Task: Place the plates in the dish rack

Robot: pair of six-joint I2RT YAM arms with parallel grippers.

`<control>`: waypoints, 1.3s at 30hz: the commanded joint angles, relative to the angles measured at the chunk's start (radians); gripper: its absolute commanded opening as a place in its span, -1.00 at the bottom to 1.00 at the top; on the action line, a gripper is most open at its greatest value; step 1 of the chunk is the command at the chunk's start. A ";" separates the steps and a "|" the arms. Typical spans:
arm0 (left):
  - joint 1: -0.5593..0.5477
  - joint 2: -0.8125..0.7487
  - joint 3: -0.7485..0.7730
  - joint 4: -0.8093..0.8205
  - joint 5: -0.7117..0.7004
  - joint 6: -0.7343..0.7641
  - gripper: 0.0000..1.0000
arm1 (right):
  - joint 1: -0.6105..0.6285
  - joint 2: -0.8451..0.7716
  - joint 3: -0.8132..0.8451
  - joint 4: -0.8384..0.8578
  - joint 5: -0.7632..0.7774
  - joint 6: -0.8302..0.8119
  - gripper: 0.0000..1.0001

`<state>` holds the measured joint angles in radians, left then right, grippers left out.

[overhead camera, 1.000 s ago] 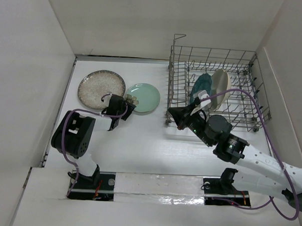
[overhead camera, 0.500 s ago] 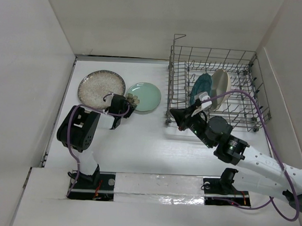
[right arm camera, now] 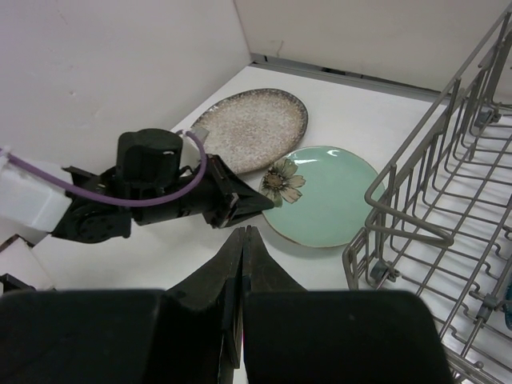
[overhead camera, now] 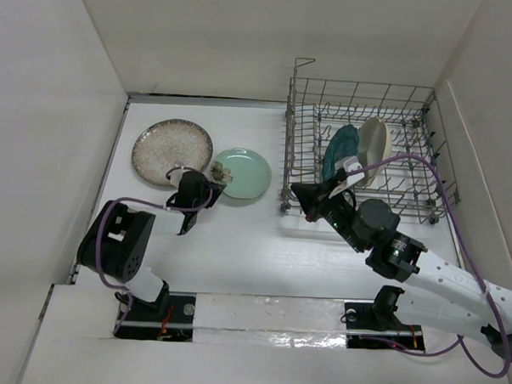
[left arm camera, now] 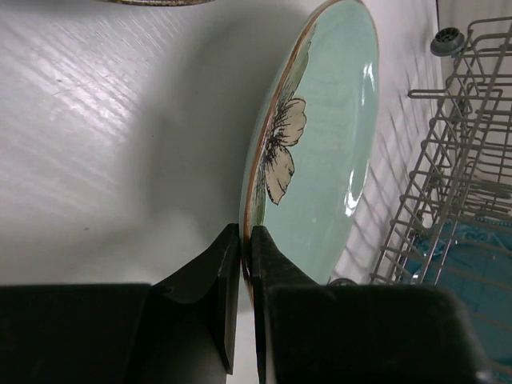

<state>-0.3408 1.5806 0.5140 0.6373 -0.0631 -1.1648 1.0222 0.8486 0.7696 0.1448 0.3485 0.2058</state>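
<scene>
My right gripper needs to take the plate's opposite rim [overhead camera: 268, 177], because my left gripper is holding the mint plate by its flowered rim, far from the rack's free slots [overhead camera: 415, 155].
The pale mint plate [overhead camera: 247, 173] with a flower motif is tilted up off the white table, and my left gripper [overhead camera: 212, 181] is shut on its left rim. In the left wrist view the two black fingers [left arm camera: 228, 264] pinch the brown-edged rim of the mint plate [left arm camera: 324, 152]. The speckled beige plate [overhead camera: 171, 151] lies flat just left of it. The dark teal plate [overhead camera: 339, 151] and the cream plate [overhead camera: 374, 141] stand upright in the dish rack [overhead camera: 303, 134]. My right gripper [overhead camera: 297, 192] hovers shut and empty at the rack's near left corner, pointing at the mint plate [right arm camera: 332, 196].
White walls enclose the table on the left, back and right. The rack's wire corner [right arm camera: 400, 212] stands close to the mint plate's right edge. A purple cable loops over the left wrist [right arm camera: 152, 172].
My left gripper's jaws have closed onto the mint plate's rim, and the left arm has risen slightly. The plate has shifted slightly toward the near side. The right arm has barely moved.
</scene>
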 commanded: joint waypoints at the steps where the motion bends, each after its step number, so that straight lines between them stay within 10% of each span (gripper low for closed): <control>1: -0.006 -0.132 -0.046 0.013 -0.049 0.071 -1.00 | 0.006 -0.005 0.022 0.045 0.009 -0.013 -1.00; 12: 0.005 -0.462 -0.180 0.019 -0.058 0.195 -1.00 | 0.006 0.113 0.080 0.039 -0.103 0.024 -0.91; 20: 0.039 -0.714 -0.206 -0.123 -0.040 0.261 -1.00 | -0.053 0.263 0.128 0.050 -0.201 0.043 -0.14; 39: 0.057 -1.073 -0.065 -0.505 0.039 0.404 -1.00 | -0.333 0.785 0.591 -0.142 -0.782 -0.154 0.58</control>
<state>-0.2878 0.5728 0.3172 0.0372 -0.0490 -0.7795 0.7322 1.5990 1.2774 0.0372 -0.3233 0.0998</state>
